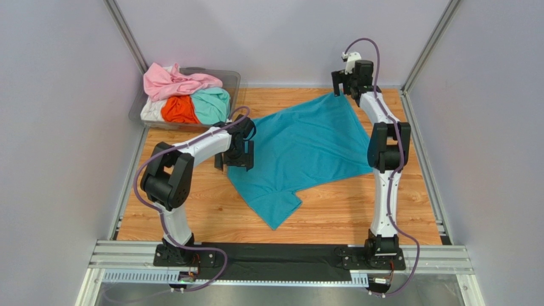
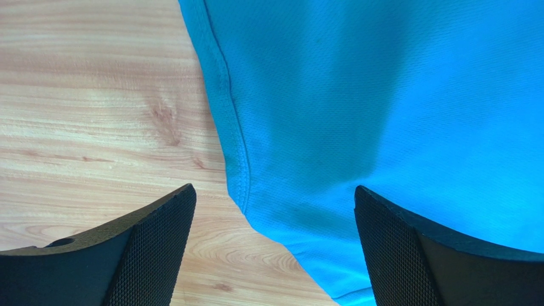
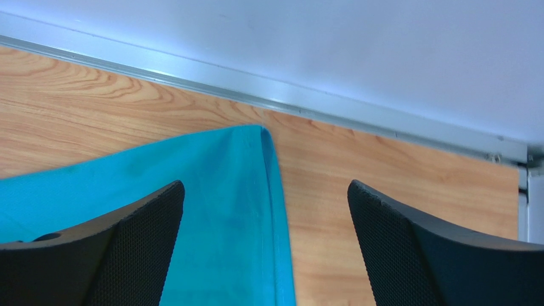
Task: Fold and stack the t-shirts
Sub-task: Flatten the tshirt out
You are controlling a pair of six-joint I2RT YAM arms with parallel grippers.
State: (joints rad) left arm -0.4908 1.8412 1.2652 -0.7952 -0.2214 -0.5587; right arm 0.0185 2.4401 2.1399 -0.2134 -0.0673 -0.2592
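Note:
The t-shirt lies at a slant with its far corner [image 1: 336, 96] near the back wall, so next I turn it square before my left gripper straightens the near sleeve [image 1: 277, 208].
A deep teal-blue t-shirt [image 1: 306, 143] lies spread flat on the wooden table, one sleeve pointing toward the near edge. My left gripper [image 1: 235, 156] is open and empty, hovering over the shirt's left hemmed edge [image 2: 236, 150]. My right gripper [image 1: 345, 84] is open and empty at the shirt's far corner [image 3: 258, 137], its jaws straddling the hem. Pink [image 1: 175, 80], orange [image 1: 179, 109], mint green [image 1: 212, 104] and white [image 1: 152, 112] t-shirts are heaped in a clear tub at the far left.
The clear plastic tub [image 1: 231, 80] stands in the far left corner. Grey walls and metal rails [image 3: 383, 124] border the table closely behind the right gripper. Bare wood [image 1: 357, 210] shows in front of the shirt.

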